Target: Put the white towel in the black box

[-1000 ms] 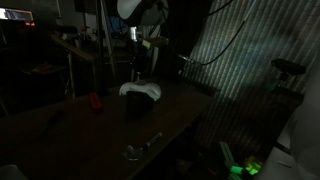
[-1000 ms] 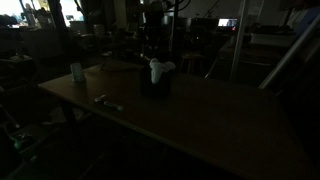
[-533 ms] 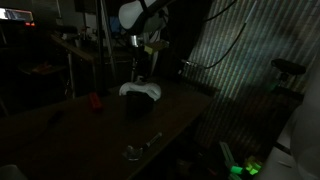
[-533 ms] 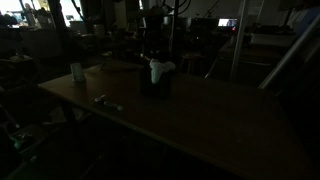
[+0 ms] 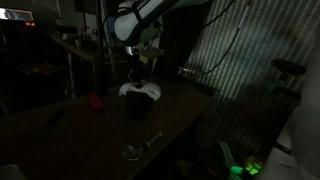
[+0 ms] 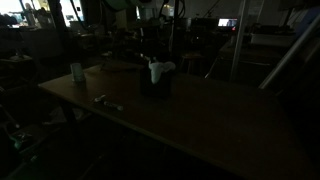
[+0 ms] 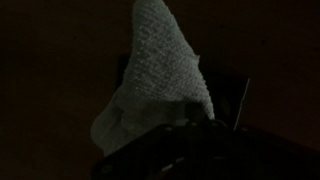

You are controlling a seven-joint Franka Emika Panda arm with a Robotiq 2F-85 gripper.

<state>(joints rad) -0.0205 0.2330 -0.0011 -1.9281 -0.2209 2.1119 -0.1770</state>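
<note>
The white towel is bunched up over the black box's rim (image 5: 128, 92). Next, my gripper needs to come down on the towel (image 5: 142, 88) and push it into the box first, then rise clear.
The scene is very dark. The white towel (image 5: 140, 90) lies bunched on top of the black box (image 5: 141, 105) on the table; both exterior views show it (image 6: 158, 70), with the box (image 6: 154, 87) barely visible beneath. My gripper (image 5: 137, 72) hangs just above the towel, also in the other exterior view (image 6: 149, 52). In the wrist view the towel (image 7: 155, 85) fills the middle, draped over the dark box rim (image 7: 236, 88). My gripper's dark body covers the bottom of that view and its fingers cannot be made out.
A small red object (image 5: 95, 100) and a metal tool (image 5: 134, 150) lie on the table (image 5: 90, 135). A pale cup (image 6: 77, 71) and the metal tool (image 6: 104, 100) show near the table's edge. Green-lit gear (image 5: 245, 168) sits on the floor.
The arm's upper part has moved lower in an exterior view. The gripper has come down closer to the towel, which has not moved.
</note>
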